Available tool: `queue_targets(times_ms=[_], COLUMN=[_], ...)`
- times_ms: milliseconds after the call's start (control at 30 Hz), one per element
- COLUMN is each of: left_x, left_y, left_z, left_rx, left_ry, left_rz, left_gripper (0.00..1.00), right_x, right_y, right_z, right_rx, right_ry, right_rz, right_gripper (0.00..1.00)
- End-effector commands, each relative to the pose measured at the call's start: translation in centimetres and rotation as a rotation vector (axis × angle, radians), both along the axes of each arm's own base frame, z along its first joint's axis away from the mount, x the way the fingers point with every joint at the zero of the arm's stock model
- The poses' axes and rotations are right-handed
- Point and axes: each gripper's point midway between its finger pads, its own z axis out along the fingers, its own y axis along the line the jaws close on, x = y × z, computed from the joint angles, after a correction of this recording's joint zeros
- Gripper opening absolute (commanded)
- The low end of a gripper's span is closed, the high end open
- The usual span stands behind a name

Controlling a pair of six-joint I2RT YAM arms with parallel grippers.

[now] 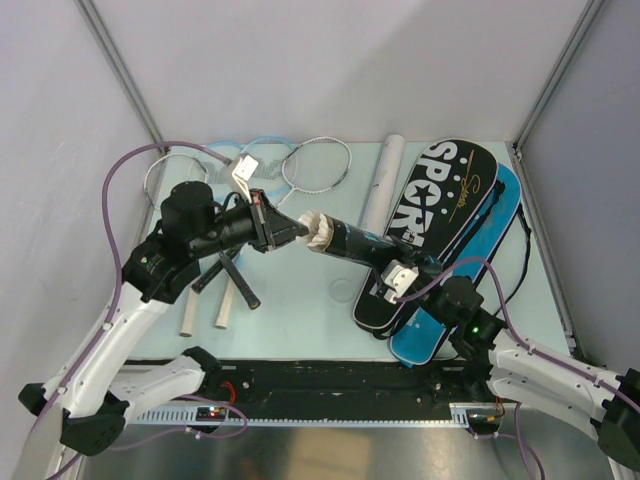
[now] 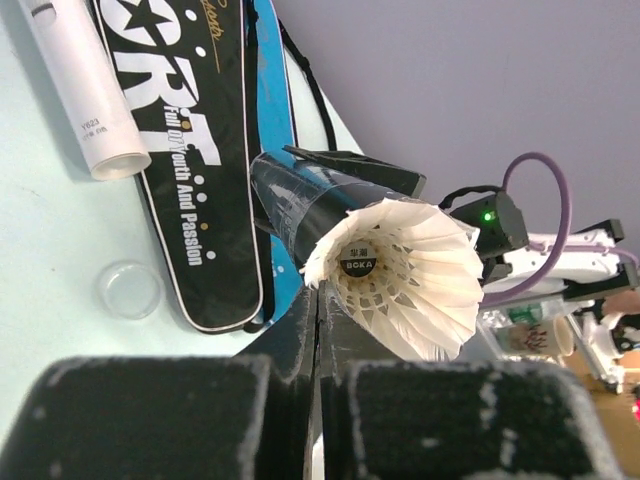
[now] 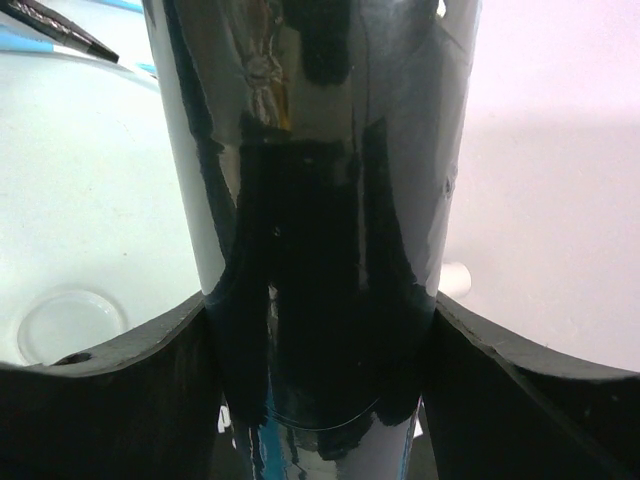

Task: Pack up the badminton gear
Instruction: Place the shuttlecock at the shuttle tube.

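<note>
My left gripper should open, move back and push the feather rim (image 2: 440, 348) in with its fingers closed, because the white shuttlecock's feathers (image 2: 425, 262) stick out of the black tube's opening.
My left gripper (image 1: 292, 232) is shut on the feather rim of a white shuttlecock (image 1: 318, 235), which sits at the open mouth of a black tube (image 1: 355, 243). In the left wrist view the shuttlecock (image 2: 400, 275) opens toward the camera and the tube (image 2: 295, 205) lies behind it. My right gripper (image 1: 400, 277) is shut around the black tube (image 3: 320, 200) and holds it tilted above the table. A white tube (image 1: 380, 185) lies beside the black "SPORT" bag (image 1: 435, 215), which lies on the blue bag (image 1: 455, 310). The rackets (image 1: 250, 160) lie at the back left.
Racket handles (image 1: 225, 300) stick out under my left arm. A clear round lid (image 2: 130, 290) lies on the table near the black bag and also shows in the right wrist view (image 3: 65, 325). Grey walls enclose the table.
</note>
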Motion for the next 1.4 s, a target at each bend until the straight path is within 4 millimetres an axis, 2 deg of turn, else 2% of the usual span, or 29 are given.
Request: queue_targets(times_ms=[0,133,400,500,600,667,767,900,1000,1133,1367], left_x=[-0.8,-1.5,-2.0,-1.9,-1.9,-1.7,-1.2,-0.1,-0.2,-1.5,-4.3], left_y=[0.3,0.1,-0.4,-0.2,-0.3,0.0,1.2,3.6,4.8,4.1,1.0], left_z=[1.7,2.7,3.1,3.7,3.7,3.4,3.5,3.6,4.1,4.9,4.7], left_rx=[0.049,0.051,0.047,0.042,0.049,0.065,0.101,0.191,0.226,0.208,0.180], left_ry=[-0.129,-0.177,-0.192,-0.204,-0.214,-0.227,-0.262,-0.307,-0.341,-0.374,-0.391], left_rz=[-0.051,-0.101,-0.151,-0.137,-0.141,-0.127,-0.062,0.059,0.095,0.013,-0.207], left_gripper=[0.00,0.00,0.02,0.12,0.34,0.42,0.47,0.48,0.48,0.48,0.48], right_x=[-0.4,0.0,0.2,0.2,0.2,0.2,0.1,-0.1,0.1,0.2,-0.1], right_y=[1.1,1.1,1.2,1.2,1.2,1.3,1.1,0.7,0.4,0.2,0.8], right_z=[4.9,3.9,3.1,2.8,2.6,2.7,3.1,3.4,3.5,3.3,3.2], right_rx=[0.075,0.057,0.032,0.022,0.019,0.025,0.035,0.048,0.052,0.048,0.045], right_ry=[-0.101,-0.058,-0.036,-0.026,-0.022,-0.023,-0.027,-0.027,-0.024,-0.019,-0.017], right_rz=[0.055,0.047,0.049,0.050,0.048,0.050,0.048,0.044,0.034,0.028,0.059], right_gripper=[0.36,0.37,0.36,0.36,0.36,0.36,0.36,0.36,0.36,0.36,0.36])
